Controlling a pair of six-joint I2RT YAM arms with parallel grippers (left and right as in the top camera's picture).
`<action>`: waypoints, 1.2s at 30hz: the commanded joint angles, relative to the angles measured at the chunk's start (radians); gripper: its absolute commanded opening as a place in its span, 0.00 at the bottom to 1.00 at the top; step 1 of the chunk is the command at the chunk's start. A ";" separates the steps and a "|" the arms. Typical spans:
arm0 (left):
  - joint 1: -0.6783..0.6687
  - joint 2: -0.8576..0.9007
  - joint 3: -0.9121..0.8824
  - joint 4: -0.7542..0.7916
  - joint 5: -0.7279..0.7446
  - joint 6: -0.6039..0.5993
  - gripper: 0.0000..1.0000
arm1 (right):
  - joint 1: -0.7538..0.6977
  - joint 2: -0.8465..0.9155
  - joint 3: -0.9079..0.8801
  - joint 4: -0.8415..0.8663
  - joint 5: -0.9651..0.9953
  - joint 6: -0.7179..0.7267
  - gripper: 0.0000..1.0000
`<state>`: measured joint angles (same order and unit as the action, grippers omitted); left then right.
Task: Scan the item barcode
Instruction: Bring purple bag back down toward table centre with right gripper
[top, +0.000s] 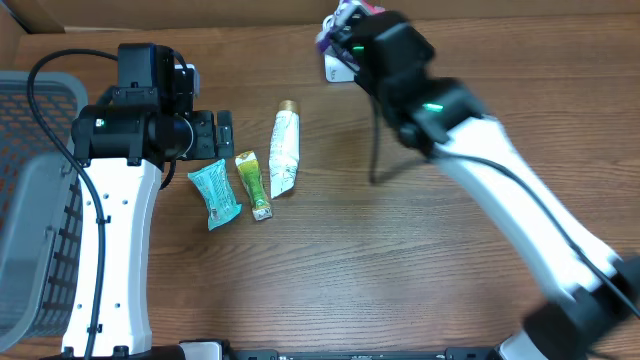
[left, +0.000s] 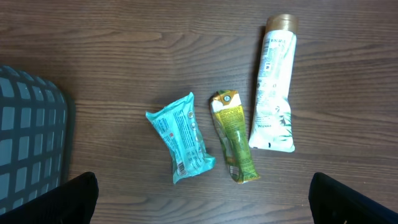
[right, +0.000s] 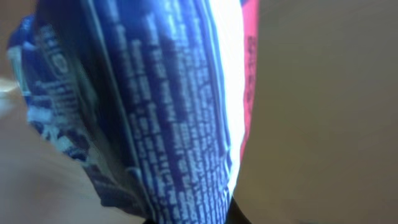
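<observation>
I carry on bringing the blue-purple packet down there (top: 355, 145) with my right gripper, as the wood (top: 335, 155) beside the white tube is clear, and let go of it once it lies flat.
My right gripper (top: 347, 28) is raised at the far edge of the table, shut on a blue-purple packet (top: 335, 22) with a white and red edge. In the right wrist view that packet (right: 168, 106) fills the left half, showing small white print; no barcode can be made out on it. A small white object (top: 332, 68) lies just below the packet. My left gripper (top: 222, 134) stands open above the table, its fingertips (left: 78, 199) wide apart. Ahead of it lie a teal packet (left: 181, 137) with a barcode near its lower end, a green-yellow sachet (left: 233, 135) and a white tube (left: 273, 87).
A grey mesh basket (top: 40, 200) stands at the left edge of the table, and its corner (left: 31, 137) shows in the left wrist view. A black cable (top: 375, 150) hangs from the right arm. Bare wood lies in the middle and to the right.
</observation>
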<state>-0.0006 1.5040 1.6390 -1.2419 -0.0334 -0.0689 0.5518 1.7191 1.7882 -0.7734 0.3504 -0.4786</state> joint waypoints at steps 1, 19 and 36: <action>0.000 0.006 0.012 0.000 0.008 0.002 1.00 | -0.104 -0.056 0.009 -0.100 -0.685 0.312 0.04; 0.000 0.006 0.012 0.000 0.008 0.002 0.99 | -0.273 0.145 -0.198 -0.212 -0.743 0.907 0.04; 0.000 0.006 0.012 0.000 0.008 0.002 1.00 | -0.273 0.224 -0.453 0.032 -0.744 1.025 0.04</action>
<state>-0.0006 1.5040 1.6390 -1.2419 -0.0330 -0.0689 0.2775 1.9556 1.3388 -0.7345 -0.3908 0.5308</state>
